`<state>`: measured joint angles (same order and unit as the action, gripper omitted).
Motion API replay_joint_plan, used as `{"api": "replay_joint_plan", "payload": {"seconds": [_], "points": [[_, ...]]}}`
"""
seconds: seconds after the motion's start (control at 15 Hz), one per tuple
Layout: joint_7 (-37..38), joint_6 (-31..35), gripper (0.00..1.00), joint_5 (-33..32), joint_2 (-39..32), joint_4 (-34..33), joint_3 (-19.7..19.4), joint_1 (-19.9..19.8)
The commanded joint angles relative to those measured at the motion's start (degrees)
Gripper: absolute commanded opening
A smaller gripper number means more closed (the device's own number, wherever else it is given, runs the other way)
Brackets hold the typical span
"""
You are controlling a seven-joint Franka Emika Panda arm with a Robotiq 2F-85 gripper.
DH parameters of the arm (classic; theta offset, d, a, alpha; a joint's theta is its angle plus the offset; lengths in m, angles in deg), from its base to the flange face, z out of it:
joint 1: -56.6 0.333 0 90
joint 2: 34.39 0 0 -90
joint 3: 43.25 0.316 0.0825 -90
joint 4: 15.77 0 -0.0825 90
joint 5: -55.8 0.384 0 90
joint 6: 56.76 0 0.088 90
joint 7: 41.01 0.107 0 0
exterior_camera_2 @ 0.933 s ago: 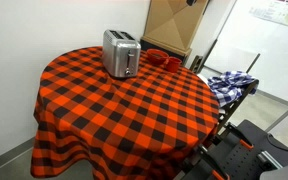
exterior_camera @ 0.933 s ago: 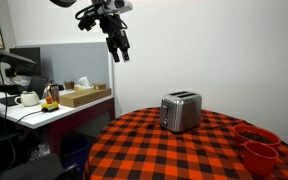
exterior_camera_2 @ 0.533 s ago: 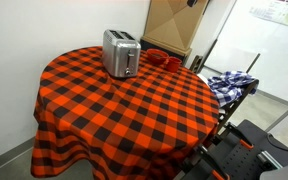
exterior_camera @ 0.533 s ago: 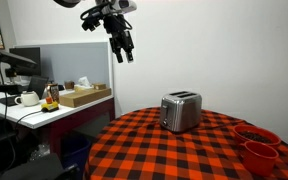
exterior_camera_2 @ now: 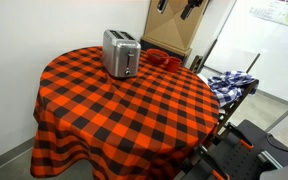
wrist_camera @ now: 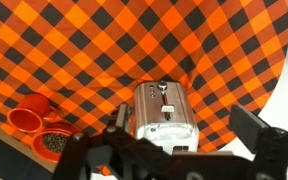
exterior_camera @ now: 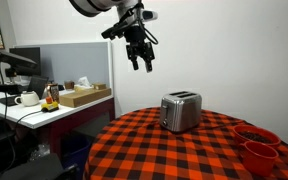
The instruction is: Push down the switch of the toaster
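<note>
The dark lever slot (wrist_camera: 164, 98) runs below the toaster's lever (wrist_camera: 167, 111) along the toaster's end. The lever should slide straight down and stay low when I push down.
A silver two-slot toaster (exterior_camera: 181, 111) stands on a round table with a red-and-black checked cloth (exterior_camera: 184, 155). It shows in both exterior views (exterior_camera_2: 120, 53). In the wrist view the toaster (wrist_camera: 164, 115) lies below me, its end face with a dark lever slot (wrist_camera: 164, 106) towards the camera. My gripper (exterior_camera: 142, 60) hangs high in the air, above and to the side of the toaster, clear of it. It is open and empty (wrist_camera: 190, 127), with one finger (wrist_camera: 258, 132) off to the toaster's side. In an exterior view only its tip (exterior_camera_2: 191, 8) shows at the top edge.
A red bowl and a red mug stand on the table beside the toaster (wrist_camera: 39, 128). A desk with a white mug (exterior_camera: 27, 98) and a cardboard box (exterior_camera: 84, 96) is off to one side. A large cardboard box (exterior_camera_2: 174, 25) and a blue plaid cloth (exterior_camera_2: 229, 82) are beyond the table.
My gripper has moved sideways towards the toaster and slightly lower, and has turned at the wrist. The toaster, bowl and mug have not moved.
</note>
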<state>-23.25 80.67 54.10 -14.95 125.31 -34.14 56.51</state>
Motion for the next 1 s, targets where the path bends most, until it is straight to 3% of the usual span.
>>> {"api": "replay_joint_plan", "payload": {"seconds": [0.0, 0.4, 0.67, 0.93], "points": [[-4.76, 3.06, 0.74, 1.58, -5.79, -1.36, -2.78, 0.85], [-9.57, 5.24, 0.28, -0.25, -14.82, -4.51, -4.92, 0.35], [-8.67, 6.54, 0.00, -6.29, -20.96, -8.44, -5.58, 0.06], [-5.07, 10.39, 0.00, -14.95, -26.70, -12.38, -7.12, 0.73]]}}
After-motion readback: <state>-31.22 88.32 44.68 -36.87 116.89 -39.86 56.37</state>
